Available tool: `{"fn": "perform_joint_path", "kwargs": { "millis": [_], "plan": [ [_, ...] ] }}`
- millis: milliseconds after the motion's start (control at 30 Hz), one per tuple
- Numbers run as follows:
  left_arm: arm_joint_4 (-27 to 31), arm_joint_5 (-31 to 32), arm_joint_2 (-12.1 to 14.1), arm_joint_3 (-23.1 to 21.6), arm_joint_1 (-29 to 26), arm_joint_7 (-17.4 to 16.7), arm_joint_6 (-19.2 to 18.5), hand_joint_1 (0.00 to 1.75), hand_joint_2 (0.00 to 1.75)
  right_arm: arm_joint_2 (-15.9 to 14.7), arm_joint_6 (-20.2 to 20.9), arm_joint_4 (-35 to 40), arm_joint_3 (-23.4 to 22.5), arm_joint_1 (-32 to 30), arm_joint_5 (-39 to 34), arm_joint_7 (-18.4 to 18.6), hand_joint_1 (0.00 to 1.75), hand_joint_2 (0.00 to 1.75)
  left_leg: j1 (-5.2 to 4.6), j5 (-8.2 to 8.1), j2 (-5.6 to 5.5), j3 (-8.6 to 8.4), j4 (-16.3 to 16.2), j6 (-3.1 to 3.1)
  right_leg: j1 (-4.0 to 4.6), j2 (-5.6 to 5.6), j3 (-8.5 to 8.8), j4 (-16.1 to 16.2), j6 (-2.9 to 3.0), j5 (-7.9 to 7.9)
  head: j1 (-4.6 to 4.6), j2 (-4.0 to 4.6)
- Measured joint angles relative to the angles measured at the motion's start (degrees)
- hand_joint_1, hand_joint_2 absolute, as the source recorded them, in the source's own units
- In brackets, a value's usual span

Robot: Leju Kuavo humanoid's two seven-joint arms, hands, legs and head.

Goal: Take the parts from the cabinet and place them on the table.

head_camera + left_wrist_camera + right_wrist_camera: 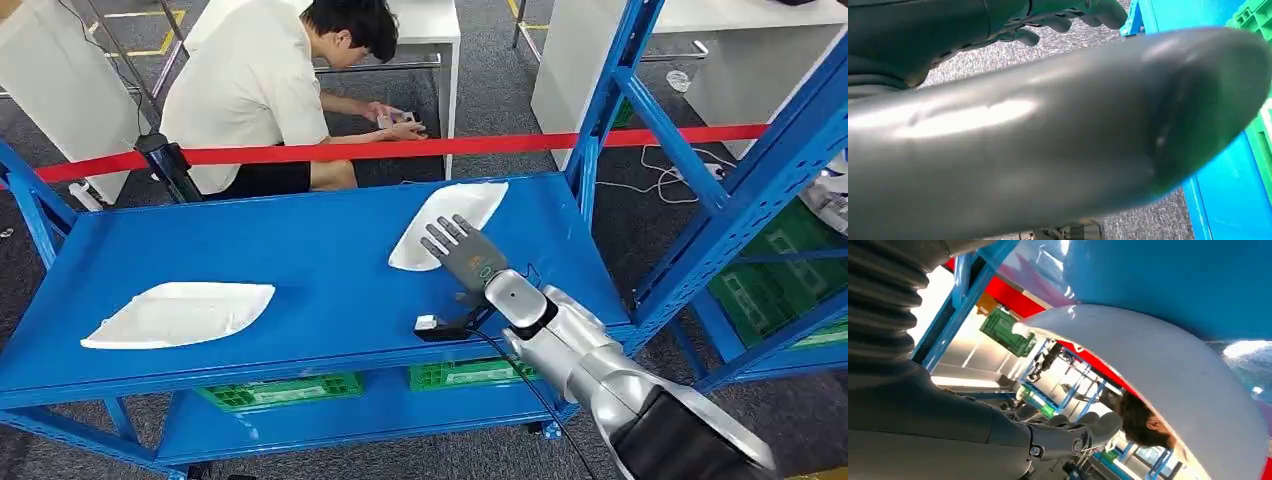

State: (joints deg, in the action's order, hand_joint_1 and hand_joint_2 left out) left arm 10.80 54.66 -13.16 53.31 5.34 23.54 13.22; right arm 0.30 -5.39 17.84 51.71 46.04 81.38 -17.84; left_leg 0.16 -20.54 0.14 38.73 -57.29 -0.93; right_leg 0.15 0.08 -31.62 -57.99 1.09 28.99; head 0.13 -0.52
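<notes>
The white part [453,207] has its thin side [1160,362] standing in a smooth curve. I expect the whole part to stay stiff and unbent when I lift it by its edge.
Two white, leaf-shaped parts lie on the blue cabinet shelf [330,280]: one part [180,312] at the front left, the other part [465,205] at the back right. My right hand [465,255] reaches over the near end of the right part with its fingers spread and nothing in its grasp. The right wrist view has that white part [1168,370] close up, with my dark fingers [1083,432] beside its edge; contact is unclear. My left hand [1048,140] hangs low beside the rack and holds nothing.
A person [260,90] crouches behind the cabinet, beyond a red barrier tape [400,150]. Blue uprights [610,90] and braces frame the shelf's right end. Green crates [280,390] sit on the lower shelf. White tables [640,40] stand at the back.
</notes>
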Motion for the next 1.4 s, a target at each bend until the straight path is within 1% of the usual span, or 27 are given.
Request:
{"fn": "perform_joint_path", "kwargs": {
  "millis": [200,367,433,467,500,533,567,633,667,700,733,800,833,867,900,933,967,1000,1033,1067,1133,1200,1233,1267,1333,1367,1400],
  "plan": [
    [0.0,-0.2,-0.1,0.0,0.0,0.3,-0.4,0.00,0.00,1.3,-3.6,0.0,0.3,0.0,-0.9,-4.5,0.00,1.75,0.01,0.00,0.01,0.01,0.0,0.00,-0.01,0.02,-0.03,0.0,0.00,0.00,0.00,0.00],
    [0.0,-0.1,-0.1,0.0,0.0,0.9,-1.0,0.00,0.00,2.3,-5.5,0.0,1.6,-0.2,-1.3,-5.2,0.00,1.75,-0.23,-0.40,-0.02,0.21,-0.4,0.46,-0.26,-0.04,0.07,0.1,-0.38,0.13,-0.04,0.00],
    [0.0,-0.1,-0.1,0.0,0.0,0.9,-1.0,0.00,0.00,2.6,-5.4,0.0,1.7,-0.3,-1.7,-4.9,0.00,1.75,-0.39,-0.76,-0.07,0.30,-0.4,0.89,-0.38,-0.11,0.44,0.2,-0.74,-0.05,-0.04,0.00],
    [0.0,-0.1,-0.1,0.0,0.0,0.8,-1.0,0.00,0.00,2.6,-5.4,0.0,1.7,-0.6,-2.0,-4.8,0.00,1.75,-0.18,-1.25,-0.13,0.47,0.1,1.43,-0.36,-0.07,0.19,-1.3,-1.15,-1.25,-0.11,0.00],
    [0.0,-0.1,-0.2,0.0,0.0,0.7,-1.0,0.00,0.00,2.6,-5.5,0.0,1.8,-0.7,-2.1,-4.5,0.00,1.75,0.00,-1.14,-0.22,-0.87,0.4,1.75,-0.30,-0.09,0.22,-1.3,-1.29,-1.20,-0.11,0.00],
    [0.0,-0.1,-0.2,0.0,0.0,0.7,-1.0,0.00,0.00,2.5,-5.5,0.0,1.8,-0.8,-2.2,-4.3,0.00,1.75,0.18,-0.95,-0.15,-1.10,0.7,2.00,-0.53,-0.01,0.20,-2.0,-1.51,0.01,0.04,0.00],
    [0.0,-0.1,-0.2,0.0,0.1,0.7,-1.1,0.00,0.00,2.5,-5.6,0.0,1.9,-0.7,-2.3,-4.0,0.00,1.75,0.21,-0.81,-0.13,-1.07,0.7,2.18,-0.51,0.05,-0.93,-4.1,-1.67,2.10,0.26,0.00],
    [0.0,-0.1,-0.3,0.0,0.2,0.6,-1.3,0.00,0.00,2.4,-5.8,0.0,1.9,-0.9,-2.4,-3.9,0.00,1.75,0.21,-0.72,-0.11,-0.75,0.5,2.12,-0.72,0.05,-4.80,-12.0,-1.94,6.74,0.35,0.00],
    [0.0,-0.1,-0.3,0.0,0.1,0.6,-1.3,0.00,0.00,2.3,-5.9,0.0,1.9,-1.1,-2.4,-3.9,0.00,1.75,0.22,-0.73,-0.11,-0.48,0.4,2.14,-0.77,0.05,-6.64,-15.6,-2.03,8.34,0.37,0.00],
    [0.0,-0.1,-0.3,0.0,0.1,0.5,-1.4,0.00,0.00,2.2,-5.9,0.0,2.0,-1.3,-2.4,-3.9,0.00,1.75,0.27,-0.75,-0.12,-0.22,0.1,2.05,-0.93,0.04,-7.41,-17.0,-2.26,8.56,0.37,0.00],
    [0.0,-0.2,-0.3,0.0,0.1,0.5,-1.4,0.00,0.00,2.0,-5.9,0.0,2.0,-1.4,-2.5,-3.9,0.00,1.75,0.34,-0.75,-0.13,0.03,-0.2,1.87,-1.11,0.03,-6.81,-15.7,-2.25,7.47,0.39,0.00],
    [0.0,-0.3,-0.4,0.0,0.0,0.5,-1.4,0.00,0.00,1.8,-6.0,0.0,2.1,-1.3,-2.6,-3.7,0.00,1.75,0.59,-0.82,-0.13,0.52,-1.1,1.12,-1.35,-0.03,-2.19,-6.8,-2.11,2.98,0.42,0.00],
    [0.0,-0.5,-0.5,0.0,0.1,0.6,-1.4,0.00,0.00,1.8,-6.0,0.0,2.1,-1.1,-2.7,-3.7,0.00,1.75,0.67,-0.90,-0.07,0.77,-1.8,0.62,-1.44,-0.14,0.09,-1.8,-2.14,1.53,0.44,0.00],
    [0.1,-0.7,-0.4,0.0,0.1,0.6,-1.3,0.00,0.00,1.8,-6.1,0.0,2.1,-1.2,-2.7,-3.5,0.00,1.75,0.60,-0.83,-0.01,0.66,-1.9,0.11,-0.85,-0.17,-1.15,-3.0,-1.86,3.41,0.45,0.00],
    [0.1,-0.7,-0.5,0.0,0.1,0.7,-1.2,0.00,0.00,1.8,-6.1,0.0,2.2,-1.0,-2.8,-3.3,0.00,1.75,0.61,-1.14,-0.02,0.84,-2.1,-0.35,-0.81,-0.26,-1.54,-3.4,-1.17,6.35,0.66,0.00],
    [0.1,-0.7,-0.5,0.0,0.1,0.7,-1.2,0.00,0.00,1.8,-6.1,0.0,2.2,-1.0,-3.0,-3.2,0.00,1.75,0.55,-1.35,0.05,0.93,-1.9,-0.81,-0.76,-0.18,-1.46,-3.1,-0.69,4.84,0.59,0.00],
    [0.0,-0.7,-0.5,0.0,0.0,0.7,-1.1,0.00,0.00,1.6,-6.1,0.0,2.2,-1.1,-3.2,-2.9,0.00,1.75,0.70,-0.15,0.07,0.85,-3.5,-1.51,-0.74,-0.11,-1.31,-2.8,0.11,2.93,0.48,0.00],
    [0.0,-0.8,-0.5,0.0,-0.1,0.6,-1.0,0.00,0.00,1.6,-6.1,0.0,2.2,-1.1,-3.3,-2.8,0.00,1.75,0.59,-0.14,0.03,0.65,-3.4,-1.77,-0.74,-0.19,-1.14,-3.0,0.73,1.56,0.48,0.02],
    [0.0,-0.9,-0.5,0.1,-0.1,0.5,-0.8,0.00,0.00,1.6,-6.1,0.0,2.2,-1.0,-3.4,-2.7,0.00,1.75,0.83,-1.15,0.08,0.93,-3.6,-1.98,-0.90,-0.34,-0.76,-2.8,1.12,1.23,0.28,0.00],
    [0.0,-0.9,-0.5,0.1,-0.1,0.2,-0.4,0.00,0.00,1.6,-6.1,0.0,2.2,-0.9,-3.5,-2.6,0.00,1.75,0.85,-3.10,0.03,1.38,-5.0,-2.02,-0.90,-0.33,-0.62,-2.8,1.45,1.01,0.06,0.00],
    [0.0,-1.0,-0.5,0.1,-0.1,-0.2,0.2,0.00,0.00,1.6,-6.1,0.0,2.2,-0.8,-3.9,-2.1,0.00,1.75,0.80,-7.85,-0.02,4.33,-12.7,-2.33,-0.82,-0.27,-1.05,-2.9,1.64,0.79,-0.48,0.00],
    [0.0,-1.0,-0.5,0.2,-0.3,-0.4,0.4,0.00,0.00,1.5,-6.1,0.0,2.2,-1.1,-3.9,-2.1,0.00,1.75,0.80,-10.50,-0.02,6.74,-18.9,-2.60,-0.68,-0.26,-1.22,-2.9,1.66,0.80,-0.55,0.00],
    [0.0,-1.0,-0.5,0.3,-0.3,-0.5,0.5,0.00,0.00,1.5,-6.1,0.0,2.2,-1.2,-3.9,-2.1,0.00,1.75,0.80,-10.28,-0.02,6.49,-18.6,-2.41,-0.66,-0.23,-1.22,-2.9,1.63,0.84,-0.55,0.00],
    [0.0,-1.0,-0.5,0.3,-0.3,-0.5,0.5,0.00,0.00,1.5,-6.1,0.0,2.2,-1.2,-3.9,-2.1,0.00,1.75,0.80,-8.73,-0.01,4.99,-15.8,-2.22,-0.67,-0.17,-1.19,-3.0,1.53,0.91,-0.57,0.00],
    [0.1,-1.0,-0.5,0.3,-0.2,-0.5,0.6,0.00,0.00,1.5,-6.1,0.0,2.2,-1.1,-4.0,-2.1,0.00,1.75,0.83,-3.55,0.00,-0.50,-5.1,-2.01,-0.73,-0.07,-0.84,-3.0,1.20,1.20,-0.63,0.00],
    [0.0,-1.0,-0.5,0.3,-0.2,-0.5,0.6,0.00,0.00,1.5,-6.1,0.0,2.2,-1.0,-4.0,-2.0,0.00,1.75,0.71,-4.76,-0.07,-1.10,-3.5,-1.69,-0.65,-0.09,-0.84,-2.7,0.92,1.27,-0.63,0.00],
    [0.0,-1.0,-0.5,0.3,-0.2,-0.5,0.6,0.00,0.00,1.5,-6.0,0.0,2.2,-1.0,-4.0,-2.0,0.00,1.75,0.32,-6.37,0.08,-0.73,-3.1,-1.31,-0.58,-0.05,-1.02,-2.8,0.65,1.14,-0.70,0.00]
  ]
}}
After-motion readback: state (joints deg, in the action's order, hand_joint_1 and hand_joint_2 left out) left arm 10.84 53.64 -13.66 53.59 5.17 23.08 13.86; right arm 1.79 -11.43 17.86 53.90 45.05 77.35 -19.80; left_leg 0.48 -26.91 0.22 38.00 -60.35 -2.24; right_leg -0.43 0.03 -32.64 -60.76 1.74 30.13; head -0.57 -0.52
